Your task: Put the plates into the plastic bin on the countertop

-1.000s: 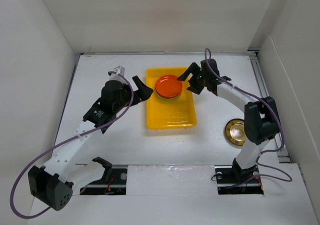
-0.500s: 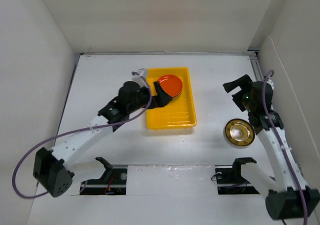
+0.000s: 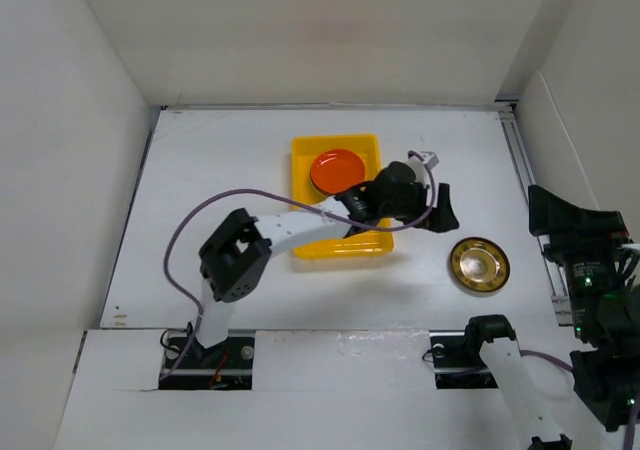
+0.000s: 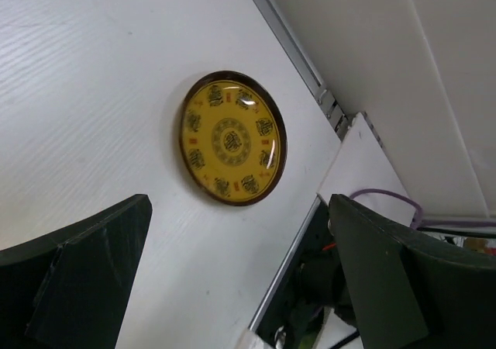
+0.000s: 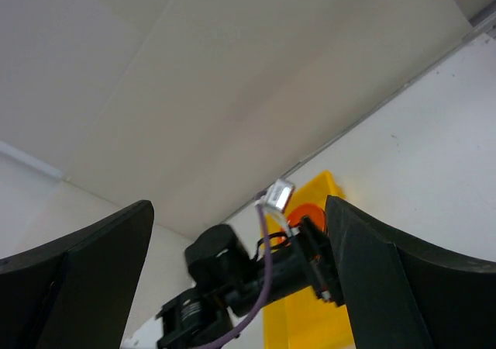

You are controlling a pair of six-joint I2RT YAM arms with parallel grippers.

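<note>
A darker rim (image 3: 318,189) sticks out below the orange plate (image 3: 338,170), so the robot should expect other plates stacked under that plate when it carries the gold plate over.
The yellow plastic bin (image 3: 345,238) lies mid-countertop with an orange plate (image 3: 337,172) at its far end. A gold-brown patterned plate (image 3: 479,263) lies flat on the white countertop, right of the bin. My left arm reaches across the bin. Its gripper (image 3: 440,210) is open and empty, just left of and above the gold plate. The left wrist view shows that plate (image 4: 232,137) beyond the spread fingers (image 4: 85,275). My right gripper (image 3: 570,220) is raised high at the right edge, open and empty. Its wrist view shows the bin (image 5: 310,326) and orange plate (image 5: 304,213) behind the left arm.
White walls enclose the countertop on three sides. A metal rail (image 3: 530,195) runs along the right edge, close to the gold plate. The right arm's base mount (image 3: 470,355) sits at the near edge, below the plate.
My left arm swung right across the bin until its gripper was beside the gold plate. My right arm pulled back from the bin and rose high at the right edge.
</note>
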